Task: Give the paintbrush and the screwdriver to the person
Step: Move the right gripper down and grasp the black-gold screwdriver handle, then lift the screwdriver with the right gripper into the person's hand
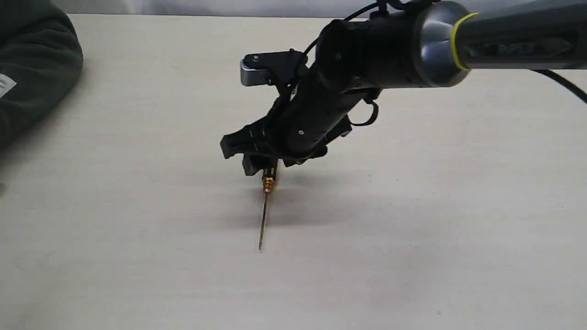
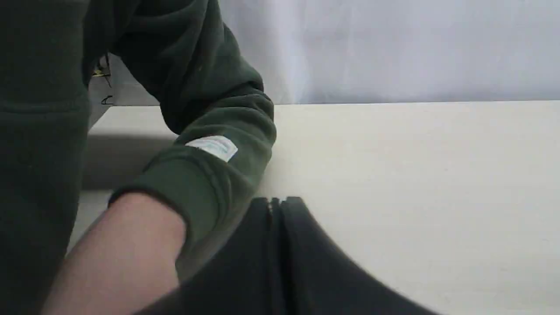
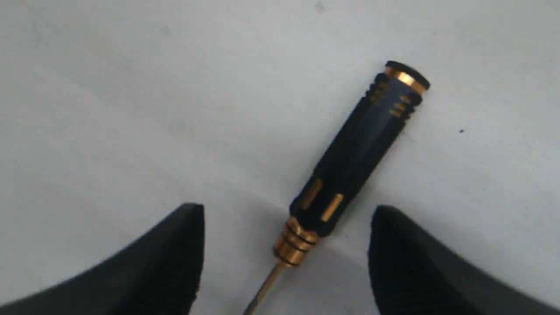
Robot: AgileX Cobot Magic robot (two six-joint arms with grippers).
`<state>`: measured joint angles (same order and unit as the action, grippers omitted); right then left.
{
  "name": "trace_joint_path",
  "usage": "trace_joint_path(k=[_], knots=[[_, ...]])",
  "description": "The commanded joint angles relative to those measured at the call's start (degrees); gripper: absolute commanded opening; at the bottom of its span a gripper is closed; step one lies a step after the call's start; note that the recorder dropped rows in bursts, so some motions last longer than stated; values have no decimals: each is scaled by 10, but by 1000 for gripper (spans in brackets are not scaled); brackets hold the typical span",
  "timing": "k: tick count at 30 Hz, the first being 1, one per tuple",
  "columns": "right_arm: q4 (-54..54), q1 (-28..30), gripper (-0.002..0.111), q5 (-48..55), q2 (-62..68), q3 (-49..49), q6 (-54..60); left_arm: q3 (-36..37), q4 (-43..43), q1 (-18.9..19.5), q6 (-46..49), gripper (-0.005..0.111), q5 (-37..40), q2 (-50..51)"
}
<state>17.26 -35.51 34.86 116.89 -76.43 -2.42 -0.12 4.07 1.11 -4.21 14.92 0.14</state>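
Note:
My right gripper should go on down until its fingers are just behind the gold collar (image 3: 321,204) before they close, because its open fingers are on either side of the screwdriver's black handle (image 3: 358,149).
The screwdriver (image 3: 354,153) lies flat on the pale table, black handle with gold collar (image 1: 268,183) and thin shaft (image 1: 262,224) pointing toward the front. My right gripper (image 3: 287,211) is open just above it, one finger on each side of the handle near the collar, with gaps on both sides. In the exterior view the right gripper (image 1: 259,165) hides the handle. My left gripper (image 2: 275,201) is shut with nothing in it, close to the person's bare forearm (image 2: 122,249) and dark green sleeve (image 2: 210,183). The paintbrush is out of view.
The sleeve (image 1: 32,68) with its white label (image 1: 5,85) rests at the table's far left corner. The right arm (image 1: 412,46) reaches in from the upper right above the table (image 1: 435,206). A pale wall (image 2: 393,48) stands behind the far edge.

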Motion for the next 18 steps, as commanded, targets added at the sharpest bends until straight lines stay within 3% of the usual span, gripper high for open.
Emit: trace_joint_path(k=[1,18], knots=[[-64,0,57,34,18,-27,-61,1,-2,-5,-1,0,-5,-1],[-75,0,56,50,66,-62,-79,1,-1,-5,-1,0,-7,-1]])
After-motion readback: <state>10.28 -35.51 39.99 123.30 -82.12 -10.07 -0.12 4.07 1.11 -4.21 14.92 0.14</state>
